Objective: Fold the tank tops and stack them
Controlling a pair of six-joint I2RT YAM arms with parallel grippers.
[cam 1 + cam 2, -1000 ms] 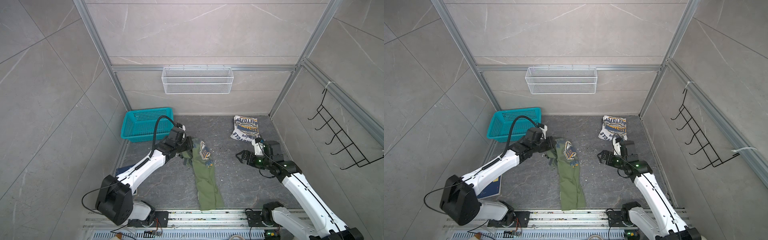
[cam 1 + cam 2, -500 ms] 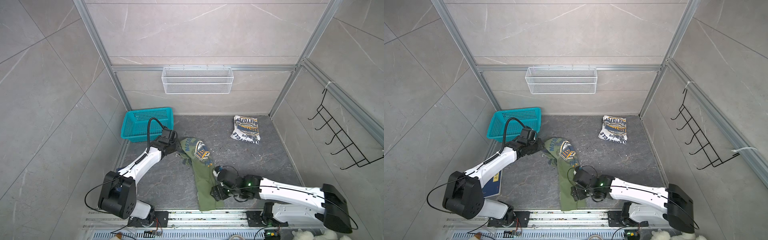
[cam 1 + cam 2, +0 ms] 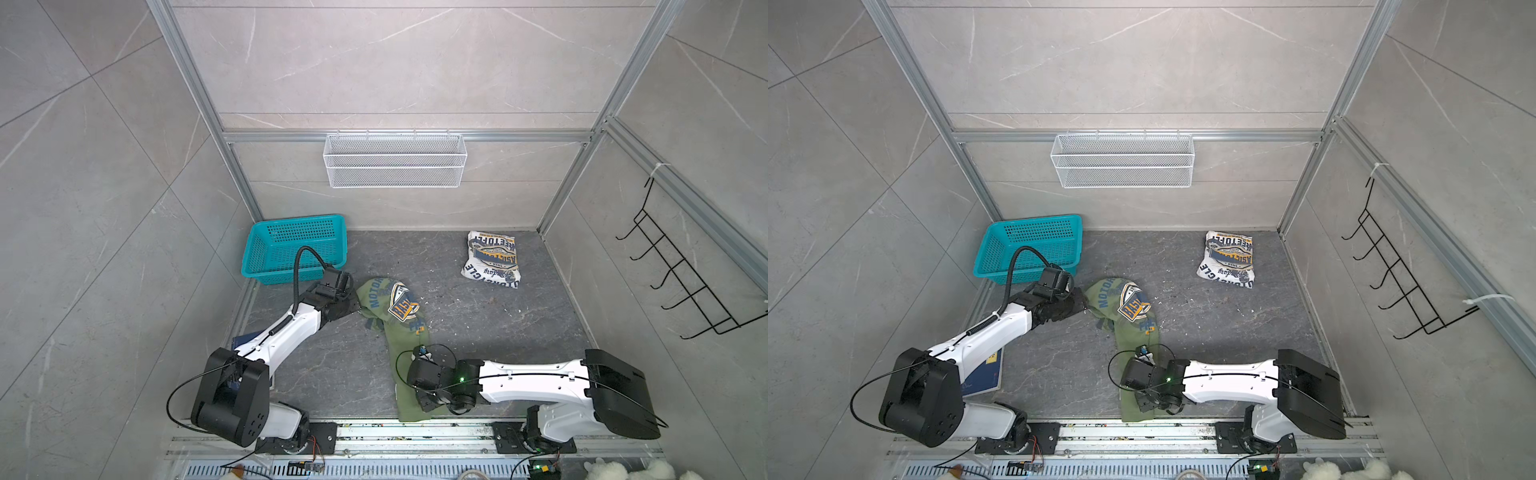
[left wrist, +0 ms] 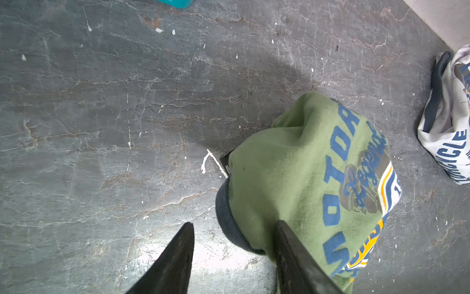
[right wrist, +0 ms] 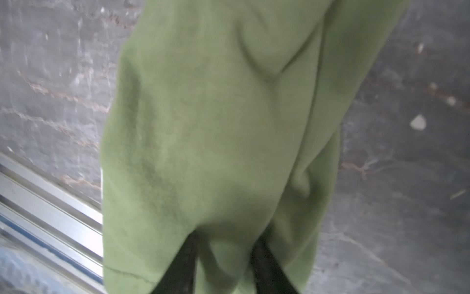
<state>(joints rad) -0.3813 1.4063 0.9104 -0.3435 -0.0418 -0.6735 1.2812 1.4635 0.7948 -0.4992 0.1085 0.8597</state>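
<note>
The olive green tank top is bent and crumpled. Next, my left gripper takes its grey trim while my right gripper swings the tank top's near end across before folding.
The olive green tank top lies as a long crumpled strip down the middle of the floor, its printed badge at the far end. My left gripper stands open at that far end; one fingertip rests against the cloth and the grey trim lies between the fingers. My right gripper is at the near end, shut on a bunched fold of green cloth. The white tank top lies folded at the back right.
A teal basket stands at the back left. A dark blue book lies under the left arm. A white wire shelf hangs on the back wall and a black hook rack on the right wall. A metal rail edges the front.
My left gripper has opened and let go of the green top's far end. My right arm has swung from the back right to the near end and closed on the cloth.
</note>
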